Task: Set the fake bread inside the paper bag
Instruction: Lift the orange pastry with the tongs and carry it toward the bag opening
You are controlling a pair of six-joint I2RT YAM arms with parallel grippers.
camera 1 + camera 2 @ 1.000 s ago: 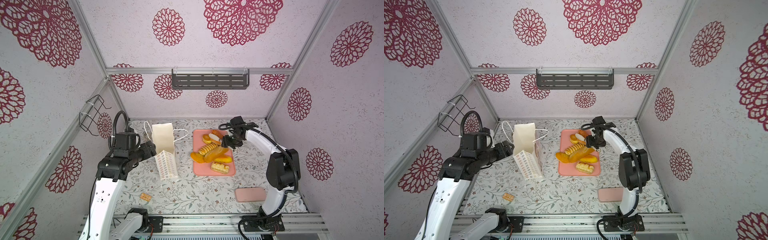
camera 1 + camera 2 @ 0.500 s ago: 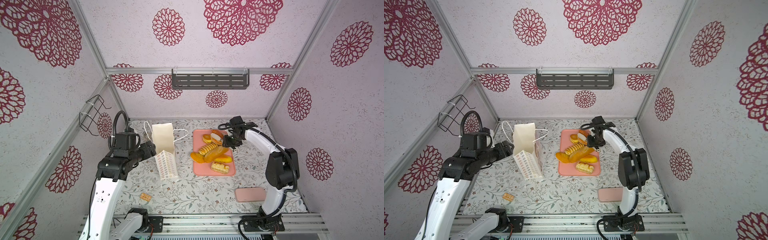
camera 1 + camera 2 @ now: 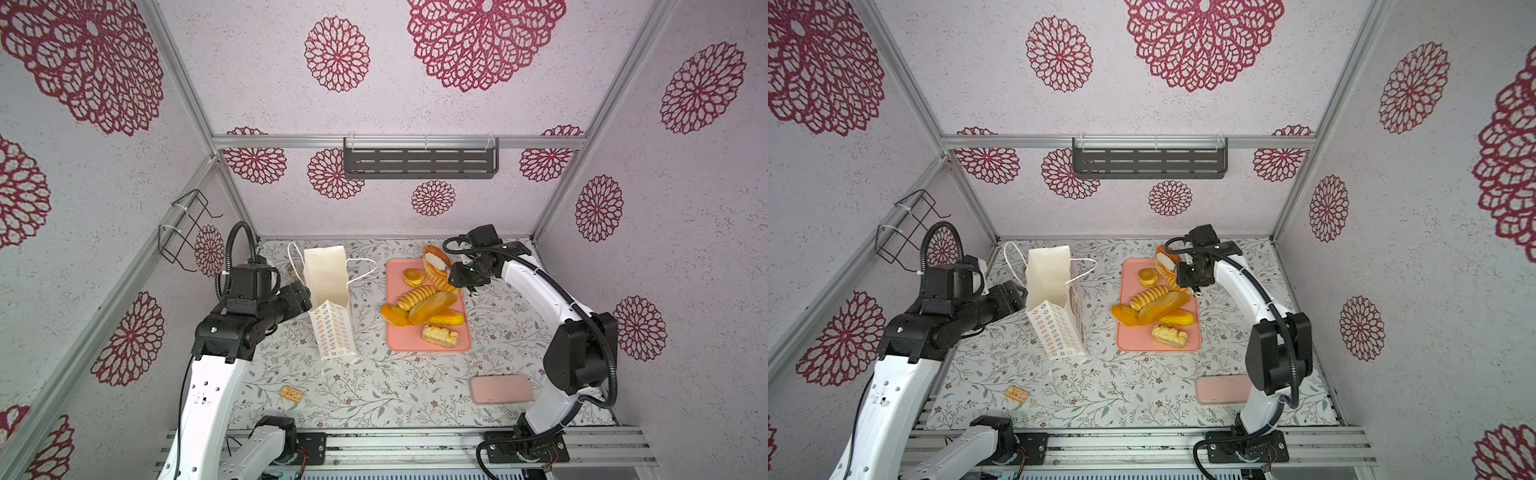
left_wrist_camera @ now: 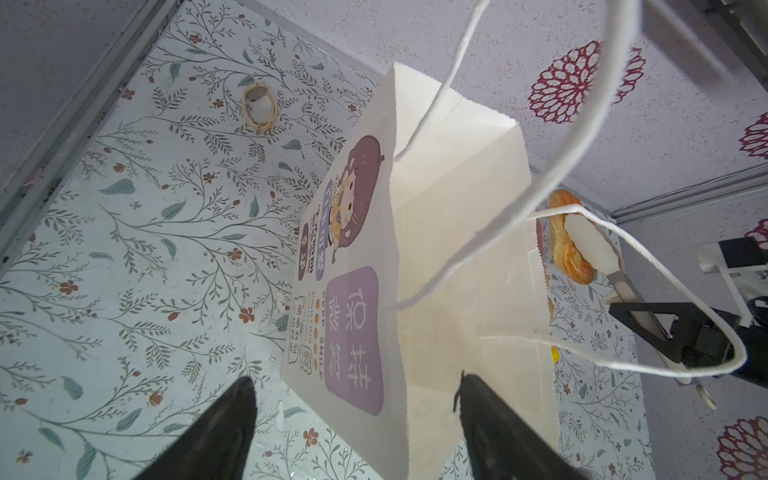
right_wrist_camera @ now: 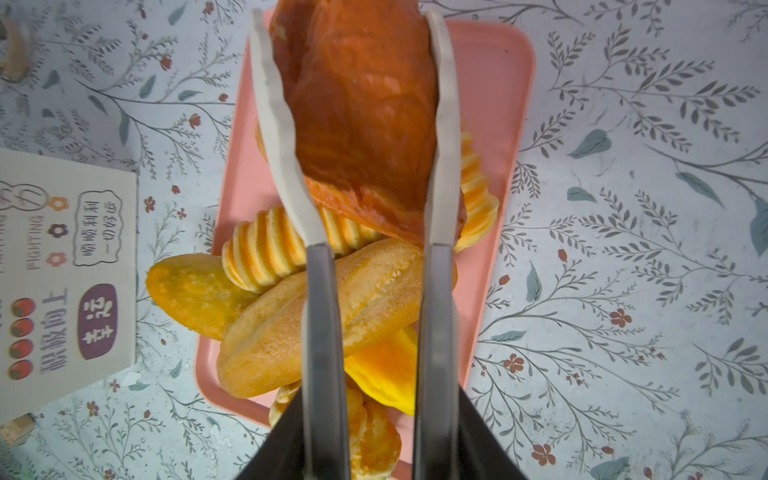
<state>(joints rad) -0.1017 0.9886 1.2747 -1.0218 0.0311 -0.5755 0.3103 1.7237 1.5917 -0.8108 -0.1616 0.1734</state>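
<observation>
The paper bag's side (image 4: 352, 344) is loosely between my left gripper's open fingers, so next I close them on its upper edge (image 4: 402, 392) to steady the bag for the pastry.
The paper bag (image 3: 328, 282) (image 3: 1050, 282) stands upright and open-topped, left of the tray. My left gripper (image 3: 301, 293) (image 4: 356, 378) is open at the bag's top; its dark fingers straddle a side wall's upper edge without pinching it. The right gripper (image 3: 456, 280) (image 5: 345, 20) holds white-tipped tongs shut on an orange-brown pastry (image 3: 432, 251) (image 5: 365, 116), held above the far end of the pink tray (image 3: 465, 345). The other fake bread lies on the tray: a long loaf (image 3: 432, 307), a ridged roll (image 3: 415, 296), a round bun (image 3: 413, 276) and a pale rectangular pastry (image 3: 440, 336).
A tiny tan cracker piece (image 3: 291, 393) lies near the front left, and a flat pink case (image 3: 501, 389) sits by the right arm's base. A wire rack (image 3: 187, 228) hangs on the left wall and a dark shelf (image 3: 419, 163) on the back wall.
The tongs in the right gripper have closed on the flaky pastry at the tray's far end and raised it slightly. The left arm and the bag have stayed put.
</observation>
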